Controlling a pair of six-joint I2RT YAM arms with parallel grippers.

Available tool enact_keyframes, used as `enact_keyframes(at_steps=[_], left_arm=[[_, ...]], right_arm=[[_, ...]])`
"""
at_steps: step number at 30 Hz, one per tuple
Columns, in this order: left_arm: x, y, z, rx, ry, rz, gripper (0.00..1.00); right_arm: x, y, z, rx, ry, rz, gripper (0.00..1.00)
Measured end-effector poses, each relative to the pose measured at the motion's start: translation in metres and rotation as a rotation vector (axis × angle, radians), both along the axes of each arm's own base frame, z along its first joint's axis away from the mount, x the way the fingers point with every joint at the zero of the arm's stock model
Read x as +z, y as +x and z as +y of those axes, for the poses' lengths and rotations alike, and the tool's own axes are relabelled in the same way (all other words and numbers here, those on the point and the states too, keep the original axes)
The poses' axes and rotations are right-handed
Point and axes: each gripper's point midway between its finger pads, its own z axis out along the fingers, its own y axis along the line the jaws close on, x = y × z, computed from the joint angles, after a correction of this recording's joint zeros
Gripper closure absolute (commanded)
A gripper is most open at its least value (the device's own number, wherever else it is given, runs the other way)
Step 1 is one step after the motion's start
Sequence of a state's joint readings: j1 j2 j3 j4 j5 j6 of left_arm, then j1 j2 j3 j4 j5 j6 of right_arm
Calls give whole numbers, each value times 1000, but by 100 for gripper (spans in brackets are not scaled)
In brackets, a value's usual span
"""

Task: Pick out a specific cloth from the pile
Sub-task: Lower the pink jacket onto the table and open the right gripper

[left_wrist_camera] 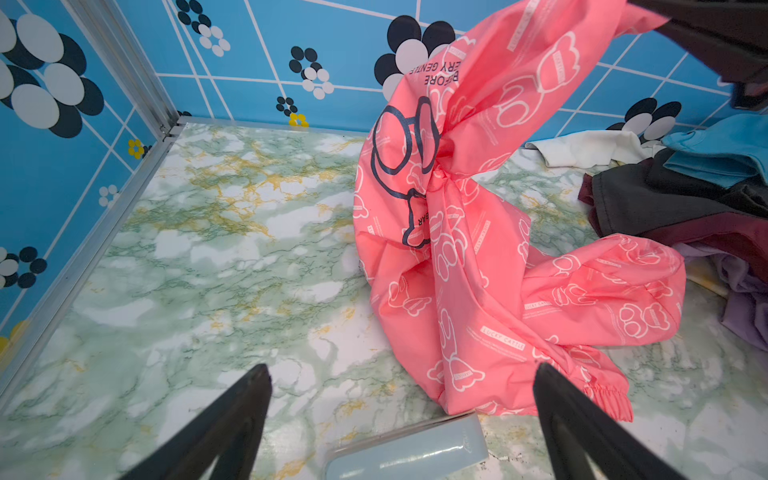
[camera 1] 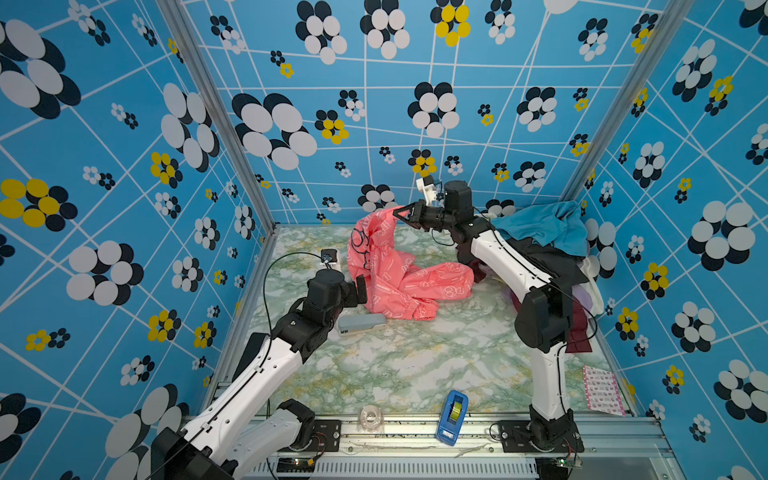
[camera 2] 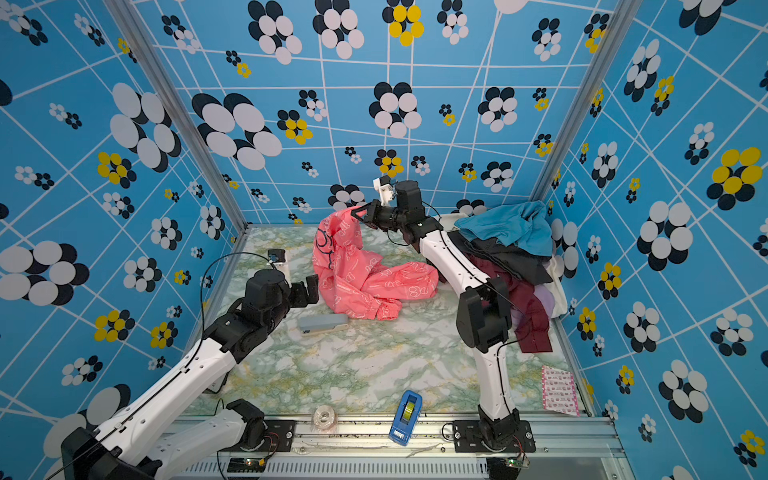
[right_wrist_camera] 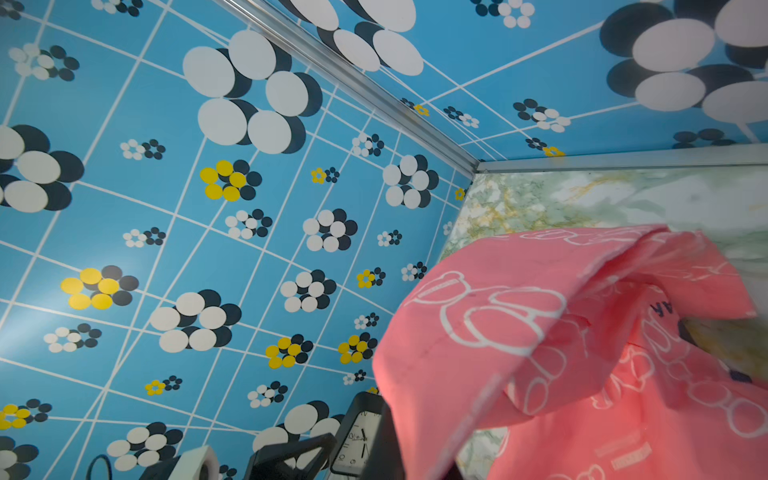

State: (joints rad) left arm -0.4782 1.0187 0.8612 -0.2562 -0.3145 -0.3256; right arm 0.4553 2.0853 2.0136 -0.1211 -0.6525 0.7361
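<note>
I should keep lowering the cloth's top edge with my right gripper and let go above the cloth's sleeve (camera 1: 440, 281), as the coral-pink cloth's lower folds (camera 1: 392, 298) are on open marble beside the pile.
The coral-pink cloth (camera 1: 390, 266) (camera 2: 357, 266) with white cartoon outlines and a black line drawing hangs from my right gripper (camera 1: 397, 212) (camera 2: 355, 212), which is shut on its top edge. The cloth's lower folds and a cuffed sleeve rest on the marble table (camera 1: 415, 365). That sleeve lies against the foot of the pile (camera 1: 540, 241) (camera 2: 511, 245) at the back right, a heap of teal-blue, dark grey, maroon, white and lilac garments. My left gripper (camera 1: 358, 290) (left_wrist_camera: 401, 374) is open and empty, just left of the cloth (left_wrist_camera: 478, 249). In the right wrist view the cloth (right_wrist_camera: 582, 353) covers the jaws.
A grey case (camera 1: 361, 324) (left_wrist_camera: 407, 453) lies under the left gripper, touching the cloth's hem. A blue tape dispenser (camera 1: 452, 415), a clear tape roll (camera 1: 371, 415) and a pink printed packet (camera 1: 602, 388) sit near the front edge. Patterned walls close three sides.
</note>
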Motion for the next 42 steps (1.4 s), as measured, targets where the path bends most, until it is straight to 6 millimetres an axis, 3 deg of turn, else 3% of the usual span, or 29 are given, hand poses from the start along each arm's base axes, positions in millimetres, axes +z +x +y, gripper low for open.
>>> enact_keyframes(at_steps=[2,5,14,18,21,24,27,30,42], left_arm=[[-4,3,-2,-2,12,17,1],[-9,8,-4,-2,22,36,1],[-5,10,-5,-2,20,33,1],[-4,10,-6,-2,18,31,1],[-5,11,-6,-2,20,34,1],[-5,11,-6,-2,20,35,1],[-5,11,-6,-3,16,36,1],[-6,11,-6,-2,13,37,1],[-9,8,-5,1,23,54,1]], right_arm=[[1,-9,-9,-15,-56,-11,100],[-13,-21,-25,-44,-160,7,100],[-134,-57,-73,-98,-547,241,100],[-167,-73,-90,-108,-655,318,99],[-187,-82,-98,-112,-698,365,84],[-206,-92,-104,-111,-725,416,52],[-221,-99,-104,-102,-737,447,40],[-236,-103,-97,-87,-733,477,36],[-261,-85,-59,-73,-548,511,36]])
